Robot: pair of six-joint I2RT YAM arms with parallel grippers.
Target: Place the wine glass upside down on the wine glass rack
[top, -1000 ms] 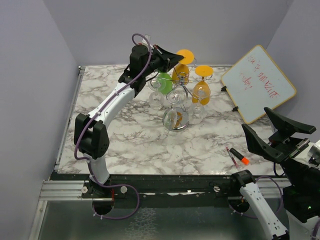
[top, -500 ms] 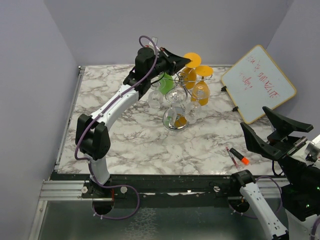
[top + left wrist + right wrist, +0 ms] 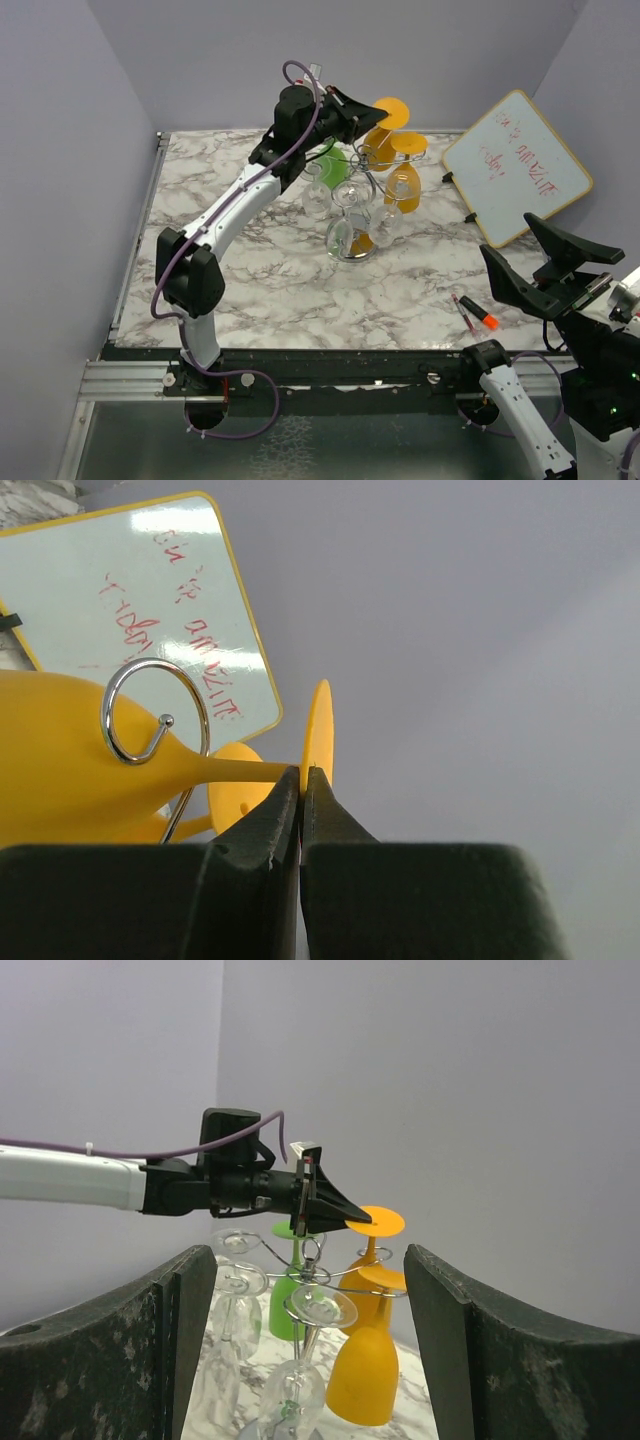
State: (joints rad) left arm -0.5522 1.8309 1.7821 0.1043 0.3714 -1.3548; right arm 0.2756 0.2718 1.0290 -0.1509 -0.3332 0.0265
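The orange glass's stem is still beside the hook ring with the glass's foot above, so my left gripper needs to move the stem sideways into the ring before the glass's foot can sit on the ring.
My left gripper is shut on the edge of the round foot of an orange wine glass, held upside down at the top of the wine glass rack. In the left wrist view a chrome hook loop lies across the glass where the bowl meets the stem. In the right wrist view the stem looks close to a hook ring, but it is still beside the ring. A second orange glass, a green one and clear ones hang on the rack. My right gripper is open and empty, far to the right.
A whiteboard with red writing leans at the back right. An orange-capped marker and a thin red pen lie in front of the right gripper. Purple walls close in the back and both sides.
My left gripper has moved right with the orange glass, carrying it in over the rack's hooks. The right arm has barely moved.
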